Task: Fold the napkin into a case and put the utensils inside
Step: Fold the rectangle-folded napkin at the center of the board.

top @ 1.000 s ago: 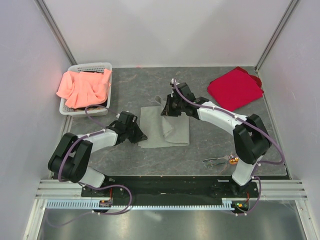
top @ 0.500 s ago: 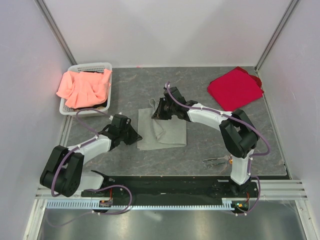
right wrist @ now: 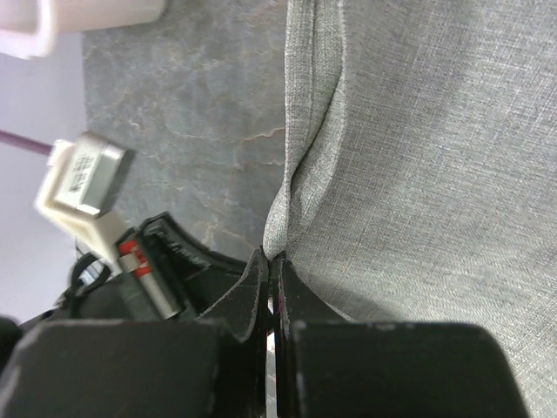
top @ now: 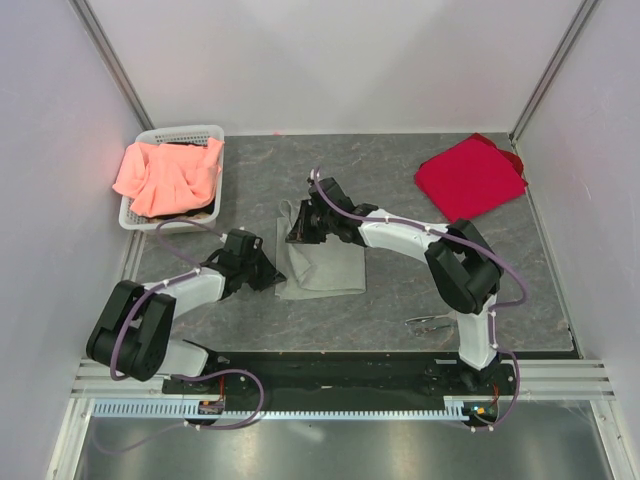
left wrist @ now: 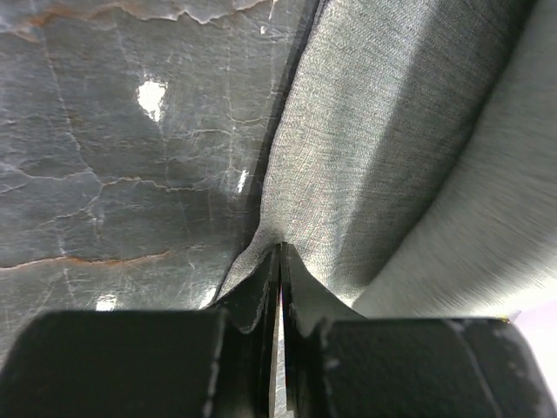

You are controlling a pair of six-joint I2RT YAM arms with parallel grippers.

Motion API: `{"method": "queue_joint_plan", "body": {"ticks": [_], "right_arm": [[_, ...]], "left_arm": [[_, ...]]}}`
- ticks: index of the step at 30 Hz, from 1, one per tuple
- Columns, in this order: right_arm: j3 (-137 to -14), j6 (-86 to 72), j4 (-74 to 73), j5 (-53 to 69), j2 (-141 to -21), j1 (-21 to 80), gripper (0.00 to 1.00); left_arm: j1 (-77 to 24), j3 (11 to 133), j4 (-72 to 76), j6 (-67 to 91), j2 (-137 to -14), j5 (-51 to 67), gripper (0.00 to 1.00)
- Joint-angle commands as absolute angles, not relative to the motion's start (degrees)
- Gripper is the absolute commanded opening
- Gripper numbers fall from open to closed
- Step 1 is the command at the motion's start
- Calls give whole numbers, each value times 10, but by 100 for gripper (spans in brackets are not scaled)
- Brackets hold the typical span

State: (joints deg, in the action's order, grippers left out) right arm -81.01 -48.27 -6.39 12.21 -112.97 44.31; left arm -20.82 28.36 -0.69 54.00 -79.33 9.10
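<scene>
My right gripper needs to keep pulling the raised cloth toward the napkin's edge point(top: 279, 245) until the cloth lies flat, because my left gripper is holding that edge by its near end point(top: 279, 291).
The grey-green napkin point(top: 325, 268) lies partly folded on the dark stone table, left of centre. My left gripper point(top: 272, 278) is shut on the napkin's near left edge; the left wrist view shows the cloth point(left wrist: 374, 157) pinched at the fingertips point(left wrist: 280, 261). My right gripper point(top: 296, 228) is shut on the middle of the napkin's lifted edge; the right wrist view shows the cloth point(right wrist: 418, 157) pinched between the tips point(right wrist: 269, 261). The silvery utensils point(top: 432, 322) lie near the right arm's base, partly hidden by it.
A white basket point(top: 210, 131) holding a salmon-orange cloth point(top: 165, 178) stands at the back left. A bright red cloth point(top: 468, 176) lies at the back right. Grey walls close in both sides.
My right gripper has carried the napkin's folded-over right edge leftward, making the cloth narrower. My left gripper has shifted a little left and to the front, at the near left edge.
</scene>
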Motion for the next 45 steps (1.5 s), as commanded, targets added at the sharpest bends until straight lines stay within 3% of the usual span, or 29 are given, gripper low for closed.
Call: {"method": "queue_joint_plan", "body": {"ticks": [1,12,25,26,33,36,41,45], "right_arm": [[-840,-490,-51,127,-1158,447,0],[-863,-491,-38,138,-1208,448,0],[-880,-493,-32,154,-1238,449,9],[-882,-494,-32,161,-1242,449,11],[-882,-456,-82,185,-1189,445,53],[-846,-418,-113,173,-1127,431,63],[-711,-375,-124,172,-1023,389,65],[-614,-364,-97,185,-980,378,56]], "left_arm": [[-208,266,-24,539,-780,70,9],[-209,264,-26,537,-768,73,9],[-209,261,-31,533,-753,65,9],[-209,260,-31,533,-752,68,9],[-209,262,-96,528,-635,27,12],[-209,275,-143,520,-555,-13,16],[-208,295,-119,505,-542,26,21],[-216,341,-59,488,-661,95,15]]}}
